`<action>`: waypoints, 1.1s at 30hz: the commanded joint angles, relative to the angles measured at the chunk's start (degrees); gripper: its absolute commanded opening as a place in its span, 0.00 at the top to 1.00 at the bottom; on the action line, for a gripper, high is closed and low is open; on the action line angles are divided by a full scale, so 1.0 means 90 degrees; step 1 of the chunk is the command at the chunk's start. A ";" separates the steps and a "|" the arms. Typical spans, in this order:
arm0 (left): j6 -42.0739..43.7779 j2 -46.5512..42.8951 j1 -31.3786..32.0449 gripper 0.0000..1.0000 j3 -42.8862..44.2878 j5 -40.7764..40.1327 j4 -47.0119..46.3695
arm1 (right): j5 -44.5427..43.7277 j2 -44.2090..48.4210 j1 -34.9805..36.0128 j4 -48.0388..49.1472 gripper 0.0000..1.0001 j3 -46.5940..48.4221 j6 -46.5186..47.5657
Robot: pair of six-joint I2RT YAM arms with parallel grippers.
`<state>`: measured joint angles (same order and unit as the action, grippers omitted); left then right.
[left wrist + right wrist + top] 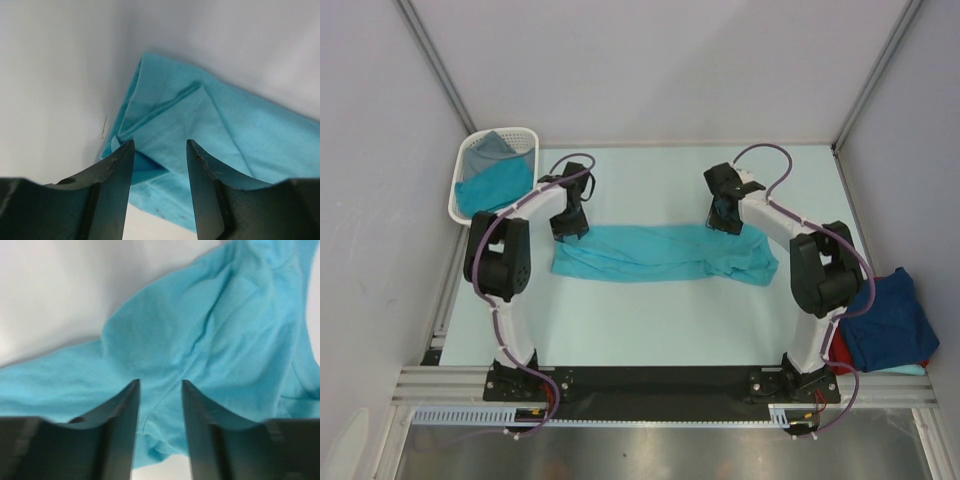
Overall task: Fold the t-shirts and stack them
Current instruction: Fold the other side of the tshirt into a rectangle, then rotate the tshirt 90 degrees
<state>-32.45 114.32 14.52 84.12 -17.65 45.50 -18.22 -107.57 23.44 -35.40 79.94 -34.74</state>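
I should pinch the layers farther in with my left gripper (600,254), since it is hovering over the folded end (563,260) of the crosswise turquoise t-shirt. I should then swing that end toward my base.
A turquoise t-shirt (660,254) lies on the table as a long band running left to right. My left gripper (570,226) hovers over its left end, jaws open. In the left wrist view the folded corner of the shirt (200,125) shows between and beyond that gripper (160,142), with nothing pinched. My right gripper (725,222) hangs over the bunched right end, also open. The right wrist view shows wrinkled cloth (210,340) under its gripper (160,382), with the jaws apart. A navy blue t-shirt (890,318) lies at the right edge on top of a red one (839,356).
A white slotted basket (525,134) stands at the back left, holding a teal shirt (495,188) and a grey one (490,148). Grey walls close the table at the back and sides. Bare table (660,320) lies between the shirt and the arm bases.
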 commanded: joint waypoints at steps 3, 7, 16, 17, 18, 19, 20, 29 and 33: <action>0.0099 -0.1324 0.0153 0.45 -0.0556 0.0388 -0.0299 | -0.0427 0.0751 -0.0065 -0.0178 0.44 -0.0210 -0.0026; 0.0109 -0.1774 0.0437 0.41 -0.0869 0.0476 -0.0513 | -0.0456 0.0731 -0.0056 -0.0325 0.42 -0.0463 -0.0163; 0.0109 -0.1404 0.0759 0.39 -0.1104 0.0779 -0.0739 | -0.0349 0.0488 -0.0017 -0.0051 0.42 -0.0826 -0.0290; 0.0119 -0.1346 0.0759 0.39 -0.1104 0.0799 -0.0768 | -0.0349 0.0439 -0.0026 -0.0061 0.42 -0.0816 -0.0281; 0.0119 -0.1239 0.0759 0.39 -0.1065 0.0799 -0.0778 | -0.0368 0.0400 -0.0036 -0.0051 0.42 -0.0787 -0.0280; 0.0119 -0.1170 0.0759 0.39 -0.1046 0.0809 -0.0768 | -0.0368 0.0370 -0.0036 -0.0061 0.42 -0.0767 -0.0290; 0.0119 -0.1131 0.0769 0.39 -0.1036 0.0828 -0.0758 | -0.0368 0.0302 -0.0046 -0.0042 0.42 -0.0767 -0.0281; 0.0119 -0.0613 0.0759 0.39 -0.0782 0.0848 -0.0641 | -0.0300 0.0038 -0.0153 -0.0110 0.41 -0.0728 -0.0241; 0.0109 -0.0418 0.0759 0.39 -0.0840 0.0916 -0.0651 | -0.0251 -0.0137 -0.0251 -0.0139 0.40 -0.0786 -0.0261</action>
<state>-32.32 109.21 21.47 74.81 -10.28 39.97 -20.27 -107.18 22.13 -36.47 72.25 -36.45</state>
